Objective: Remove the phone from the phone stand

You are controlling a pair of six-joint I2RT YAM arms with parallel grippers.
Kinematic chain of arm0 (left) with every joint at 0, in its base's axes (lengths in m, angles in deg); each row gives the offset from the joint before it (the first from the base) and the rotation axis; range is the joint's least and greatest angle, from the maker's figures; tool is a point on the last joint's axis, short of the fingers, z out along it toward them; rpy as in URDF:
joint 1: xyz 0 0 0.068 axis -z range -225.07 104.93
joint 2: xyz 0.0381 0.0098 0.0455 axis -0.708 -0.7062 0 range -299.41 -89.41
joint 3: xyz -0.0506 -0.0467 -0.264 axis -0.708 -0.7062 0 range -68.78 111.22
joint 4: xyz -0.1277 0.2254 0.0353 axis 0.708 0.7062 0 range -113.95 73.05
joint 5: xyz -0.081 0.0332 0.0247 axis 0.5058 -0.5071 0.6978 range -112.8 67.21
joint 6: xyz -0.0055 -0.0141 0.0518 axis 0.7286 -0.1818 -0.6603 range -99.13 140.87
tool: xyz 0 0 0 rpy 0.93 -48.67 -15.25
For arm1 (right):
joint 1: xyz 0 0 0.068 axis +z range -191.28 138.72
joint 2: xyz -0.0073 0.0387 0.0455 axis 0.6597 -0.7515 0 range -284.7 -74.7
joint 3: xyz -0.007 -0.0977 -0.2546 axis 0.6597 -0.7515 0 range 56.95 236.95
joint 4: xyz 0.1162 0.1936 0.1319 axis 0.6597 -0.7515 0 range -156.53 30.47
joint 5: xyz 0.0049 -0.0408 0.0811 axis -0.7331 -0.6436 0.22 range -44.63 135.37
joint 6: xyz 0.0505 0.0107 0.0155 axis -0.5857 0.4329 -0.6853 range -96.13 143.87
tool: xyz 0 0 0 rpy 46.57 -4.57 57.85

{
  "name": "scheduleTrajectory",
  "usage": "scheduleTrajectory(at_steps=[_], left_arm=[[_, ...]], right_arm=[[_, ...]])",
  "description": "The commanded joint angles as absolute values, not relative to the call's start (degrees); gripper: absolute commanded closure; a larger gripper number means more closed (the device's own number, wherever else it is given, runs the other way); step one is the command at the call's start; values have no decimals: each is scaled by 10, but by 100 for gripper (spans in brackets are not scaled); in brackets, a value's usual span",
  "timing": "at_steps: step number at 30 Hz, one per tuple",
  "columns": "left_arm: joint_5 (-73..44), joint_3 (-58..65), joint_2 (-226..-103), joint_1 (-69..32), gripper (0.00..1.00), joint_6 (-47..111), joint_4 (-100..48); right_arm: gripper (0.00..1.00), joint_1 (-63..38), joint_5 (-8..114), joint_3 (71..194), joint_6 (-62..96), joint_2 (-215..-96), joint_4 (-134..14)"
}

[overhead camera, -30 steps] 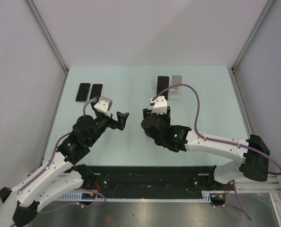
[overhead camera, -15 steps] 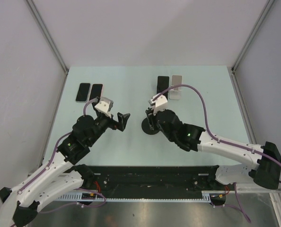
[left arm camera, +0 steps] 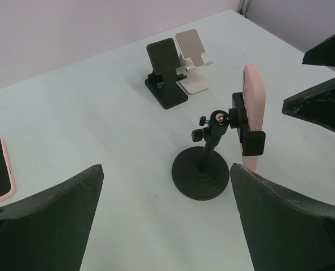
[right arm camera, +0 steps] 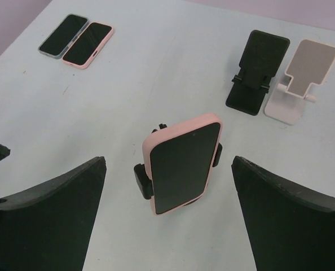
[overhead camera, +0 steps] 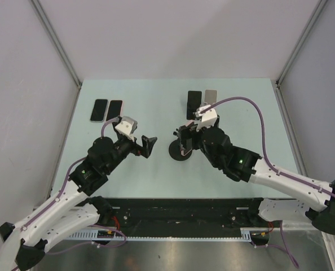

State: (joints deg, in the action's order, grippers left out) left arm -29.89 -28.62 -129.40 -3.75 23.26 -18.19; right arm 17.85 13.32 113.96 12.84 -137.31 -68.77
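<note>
The phone's wide screen (right arm camera: 184, 167) is turned toward my right gripper and the stand's clamp arms are at the phone's sides, so my right gripper should turn and pinch the phone's thin top edge (right arm camera: 180, 132).
A phone in a pink case (right arm camera: 183, 166) stands upright, clamped in a black phone stand with a round base (left arm camera: 201, 180). The stand is at the table's middle in the top view (overhead camera: 179, 152). My right gripper (right arm camera: 168, 161) is open and faces the phone's screen from a short way off, one finger on each side of it and not touching. My left gripper (left arm camera: 164, 169) is open and empty, to the left of the stand and facing it, with the phone seen edge-on (left arm camera: 251, 107). In the top view the left gripper (overhead camera: 146, 144) and the right gripper (overhead camera: 183, 138) flank the stand.
Two phones lie flat side by side at the far left (overhead camera: 106, 109). An empty black stand (overhead camera: 194, 104) and an empty white stand (overhead camera: 211, 103) are at the back, behind the clamped phone. Walls close in both sides of the table.
My right arm has drawn back to the right, uncovering the stand's base; its gripper now faces the phone from farther off. The left arm has barely moved.
</note>
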Motion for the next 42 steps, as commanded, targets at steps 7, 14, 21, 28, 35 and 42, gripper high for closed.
scheduleTrajectory(at_steps=[7, 14, 21, 28, 35, 42], left_arm=[[-301, -285, -1291, -40, 0, 216, -185], [-303, -284, -1286, -40, 0, 215, -185], [-299, -284, -1288, -40, 0, 215, -184], [-293, -284, -1290, -39, 0, 214, -182], [-281, -283, -1292, -40, 0, 210, -183], [-232, -282, -1301, -40, 0, 194, -184]], right_arm=[[0, 219, -80, 1249, 69, -1507, -715], [10, 217, -147, 1266, 70, -1584, -728], [29, 209, -135, 1266, 57, -1596, -744], [62, 206, -69, 1266, 78, -1571, -757], [89, 202, 27, 1237, 141, -1508, -732], [100, 158, 180, 1164, 174, -1421, -674]])
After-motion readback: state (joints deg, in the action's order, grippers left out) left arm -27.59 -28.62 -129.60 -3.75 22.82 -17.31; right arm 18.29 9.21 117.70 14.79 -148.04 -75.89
